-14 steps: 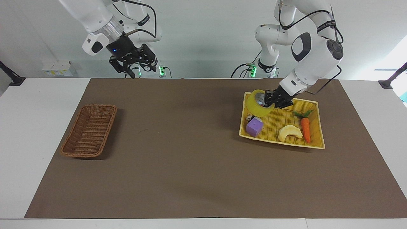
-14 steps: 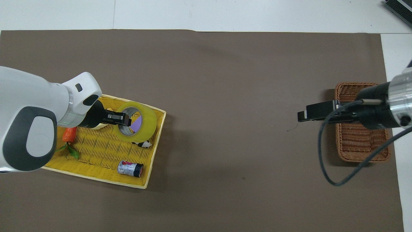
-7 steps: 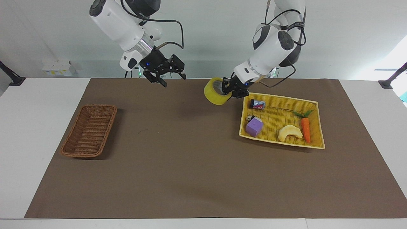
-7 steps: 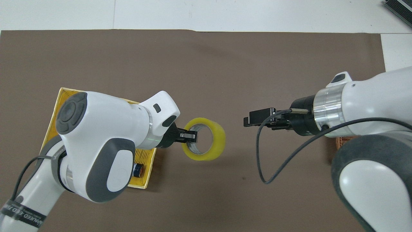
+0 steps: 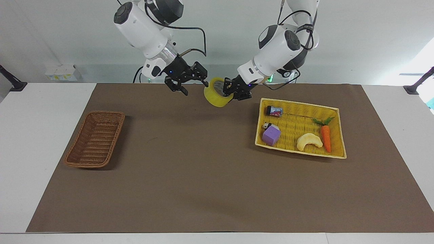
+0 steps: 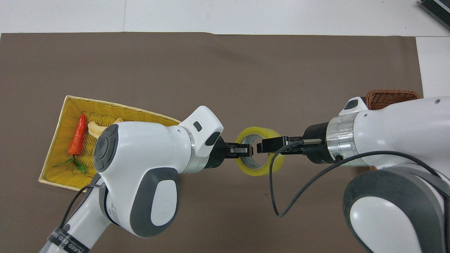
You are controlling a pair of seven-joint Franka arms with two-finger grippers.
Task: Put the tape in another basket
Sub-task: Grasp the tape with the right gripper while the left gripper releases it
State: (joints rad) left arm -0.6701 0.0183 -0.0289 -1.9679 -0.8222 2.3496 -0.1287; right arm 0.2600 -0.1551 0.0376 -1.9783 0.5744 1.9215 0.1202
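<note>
The tape in my left gripper is far from the brown basket [image 5: 96,139], so my right gripper should grip the tape's free side [image 5: 210,94] before my left gripper lets go.
The yellow tape [image 5: 217,98] is held in the air over the brown mat, about midway along the table. My left gripper [image 5: 228,90] is shut on the ring's wall from the tray's side; it also shows in the overhead view [image 6: 246,150]. My right gripper [image 5: 194,86] is open right beside the tape. In the overhead view the right gripper [image 6: 262,146] has a finger over the hole of the tape [image 6: 257,171]. The brown wicker basket [image 5: 95,139] lies empty at the right arm's end of the table. In the overhead view the basket [image 6: 390,95] is mostly hidden by the right arm.
A flat yellow woven tray [image 5: 300,105] lies toward the left arm's end. It holds a purple block [image 5: 271,136], a pale bread toy [image 5: 308,141], a carrot [image 5: 326,137] and a small can [image 5: 274,110]. Brown mat [image 5: 203,176] covers the table.
My left gripper has carried the tape out of the yellow tray toward the table's middle. My right gripper has come across from over the basket's end to meet it.
</note>
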